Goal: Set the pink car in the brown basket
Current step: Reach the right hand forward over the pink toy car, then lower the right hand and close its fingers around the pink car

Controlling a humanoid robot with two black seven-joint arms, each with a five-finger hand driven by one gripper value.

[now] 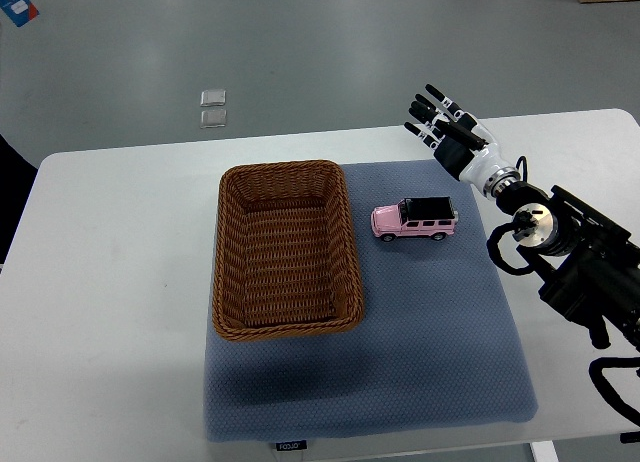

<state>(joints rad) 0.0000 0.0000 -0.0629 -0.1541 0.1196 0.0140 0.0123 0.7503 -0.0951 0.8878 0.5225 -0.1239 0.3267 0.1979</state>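
Observation:
The open fingers of the robot's right gripper point past the far side of the pink car [424, 197], so the robot should swing them back and put one on each side of the black roof [428, 208].
A pink toy car [415, 220] with a black roof stands on the blue-grey mat [420, 332], just right of the brown wicker basket [232, 302]. The basket is empty. My right hand [440, 125] is up and to the right of the car, near the table's far edge. Its fingers are spread and hold nothing. It is apart from the car. The right arm [570, 252] comes in from the right edge.
The mat lies on a white table [110, 282]. Two small clear squares [213, 107] lie on the floor beyond the table. A blue item [18, 7] lies on the floor at the top left corner.

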